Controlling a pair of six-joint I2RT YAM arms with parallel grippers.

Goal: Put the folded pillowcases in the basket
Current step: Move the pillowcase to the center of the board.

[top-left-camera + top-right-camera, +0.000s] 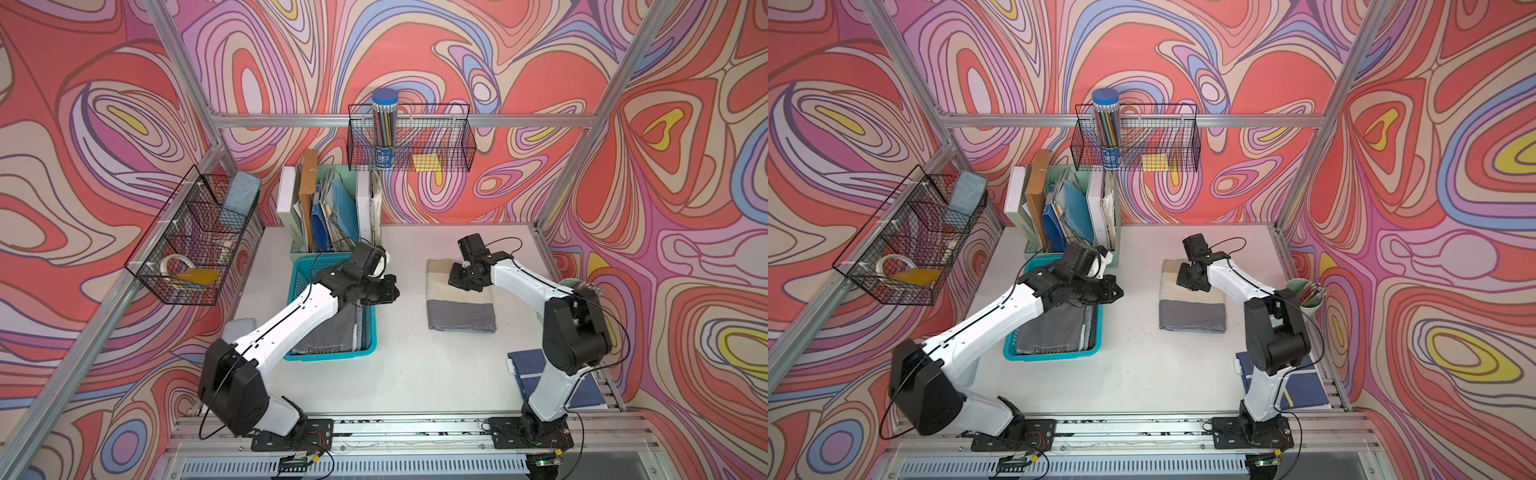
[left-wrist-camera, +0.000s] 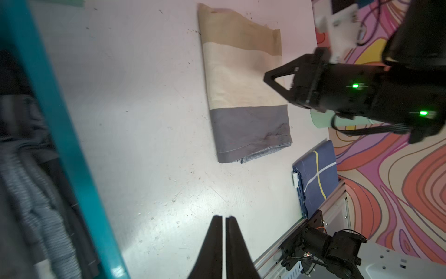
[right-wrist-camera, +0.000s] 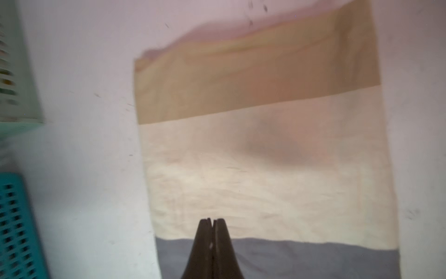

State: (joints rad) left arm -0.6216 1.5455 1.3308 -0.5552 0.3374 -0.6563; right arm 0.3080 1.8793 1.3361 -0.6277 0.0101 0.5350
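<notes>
My right gripper is to press the folded pillowcase (image 1: pixel 460 313) on its cream band (image 1: pixel 440 288) and slide it closer before my left gripper takes the pillowcase's edge, because the pillowcase lies flat and far back.
The folded pillowcase (image 1: pixel 461 316) (image 1: pixel 1192 316), banded tan, cream and grey, lies flat on the white table right of centre. The turquoise basket (image 1: pixel 332 355) (image 1: pixel 1054 355) stands to its left with grey folded cloths inside. My left gripper (image 1: pixel 395 289) (image 2: pixel 225 218) is slightly open and empty, hovering just past the basket's right rim (image 2: pixel 60 135), over the bare table between the basket and the pillowcase (image 2: pixel 231 79). My right gripper (image 1: pixel 451 276) (image 3: pixel 212 219) is shut with nothing in it, over the pillowcase's cream band (image 3: pixel 265 169).
A green file organiser (image 1: pixel 328 208) full of folders stands behind the basket. Black wire baskets (image 1: pixel 409 137) (image 1: pixel 191 237) hang on the back and left walls. A navy folded cloth (image 1: pixel 528 370) lies at the front right, and a mint cup of pencils (image 1: pixel 1304 295) stands by the right wall.
</notes>
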